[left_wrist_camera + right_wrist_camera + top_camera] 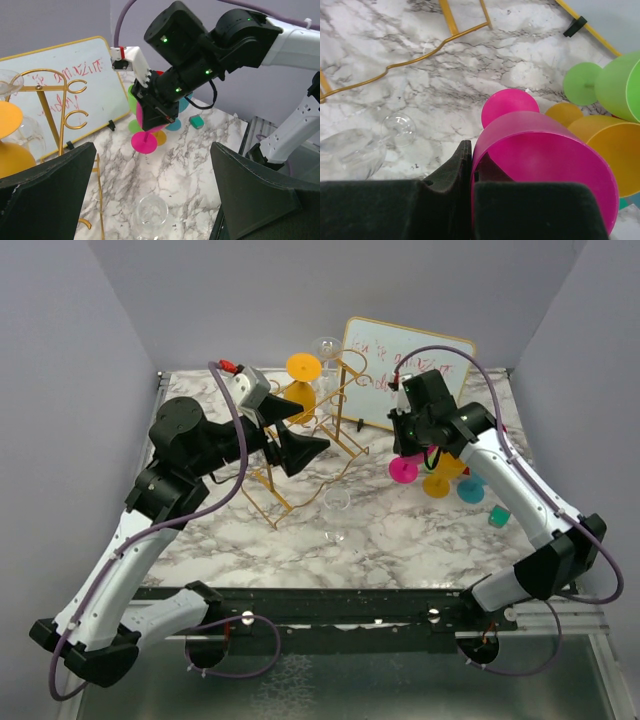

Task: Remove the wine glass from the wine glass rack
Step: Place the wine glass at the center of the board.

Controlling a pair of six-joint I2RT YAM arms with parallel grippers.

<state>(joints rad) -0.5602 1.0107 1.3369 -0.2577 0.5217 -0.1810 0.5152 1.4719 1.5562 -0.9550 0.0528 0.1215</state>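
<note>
The pink wine glass is hanging foot down by open marble next to the rack. My right gripper should carry on lowering the glass there until the glass's foot stands flat.
The gold wire wine glass rack stands mid-table, also seen in the left wrist view. An orange wine glass and a clear one hang on it. My right gripper is right of the rack, shut on the rim of a pink wine glass, one finger inside the bowl and one outside; its foot is at the table, contact unclear. My left gripper is open and empty at the rack's front, jaws wide above a clear glass standing upright on the table.
A gold-framed whiteboard leans behind the rack. Green, yellow and teal glasses cluster by the right gripper. A small teal block lies further right. The clear glass stands in front of the rack.
</note>
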